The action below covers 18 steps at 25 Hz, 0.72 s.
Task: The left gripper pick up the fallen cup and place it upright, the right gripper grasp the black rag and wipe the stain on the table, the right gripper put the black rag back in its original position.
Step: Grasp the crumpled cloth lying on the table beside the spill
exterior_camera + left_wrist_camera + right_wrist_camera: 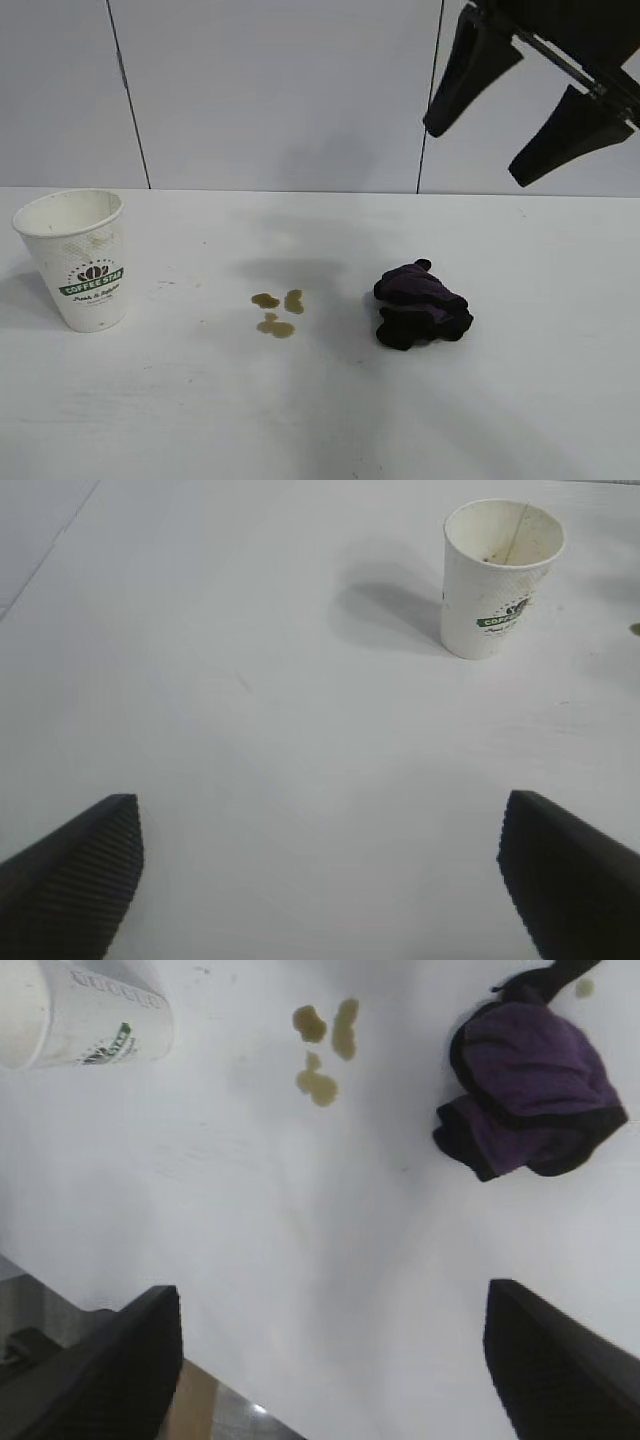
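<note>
The black rag is bunched up and clear of the cup, so the robot's open right gripper keeps going down until its fingers are on both sides of the rag's raised folds, and then close.
The white cup with its green logo stands upright on the table at the left. Three small brown blotches of the stain lie near the middle, and the dark purple rag sits bunched to their right. My right gripper hangs open high above the rag, holding nothing. In its wrist view the right gripper looks down on the rag, the stain and the cup. My left gripper is open and empty over bare table, with the cup some way ahead of it.
A grey panelled wall closes the back of the table. The table's near edge shows under the right gripper, with floor beyond it. A small tan speck lies just past the rag.
</note>
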Each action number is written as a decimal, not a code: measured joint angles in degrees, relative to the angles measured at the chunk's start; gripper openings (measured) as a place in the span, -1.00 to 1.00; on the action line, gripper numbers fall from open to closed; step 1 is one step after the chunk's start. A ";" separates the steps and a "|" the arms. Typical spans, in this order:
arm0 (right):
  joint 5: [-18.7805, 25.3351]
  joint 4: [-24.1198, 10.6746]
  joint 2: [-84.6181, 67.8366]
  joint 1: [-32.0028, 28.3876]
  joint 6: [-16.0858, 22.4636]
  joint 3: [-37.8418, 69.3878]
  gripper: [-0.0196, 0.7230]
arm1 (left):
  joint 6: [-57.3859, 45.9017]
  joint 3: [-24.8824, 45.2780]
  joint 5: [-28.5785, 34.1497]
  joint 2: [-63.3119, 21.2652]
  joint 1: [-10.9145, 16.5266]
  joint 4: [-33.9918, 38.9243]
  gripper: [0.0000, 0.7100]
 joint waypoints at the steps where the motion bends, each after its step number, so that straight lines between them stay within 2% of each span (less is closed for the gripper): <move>1: -0.35 -1.58 0.62 0.00 0.00 0.01 0.58 | -0.04 0.00 0.00 0.00 0.00 0.00 0.96; 3: -1.97 -4.14 2.55 0.00 0.54 -0.34 0.58 | -0.04 0.00 -0.04 0.00 0.00 0.00 0.96; 10: -5.43 -7.86 11.11 2.83 0.92 -3.39 0.58 | -0.15 0.00 -0.37 0.00 0.00 0.00 0.96; 14: -9.00 -8.58 15.66 6.01 1.13 -4.98 0.58 | -0.15 0.00 -0.37 0.00 0.00 0.00 0.96; 18: -11.46 -9.68 19.49 6.62 2.67 -5.21 0.58 | -0.15 0.00 -0.37 0.00 0.00 0.00 0.96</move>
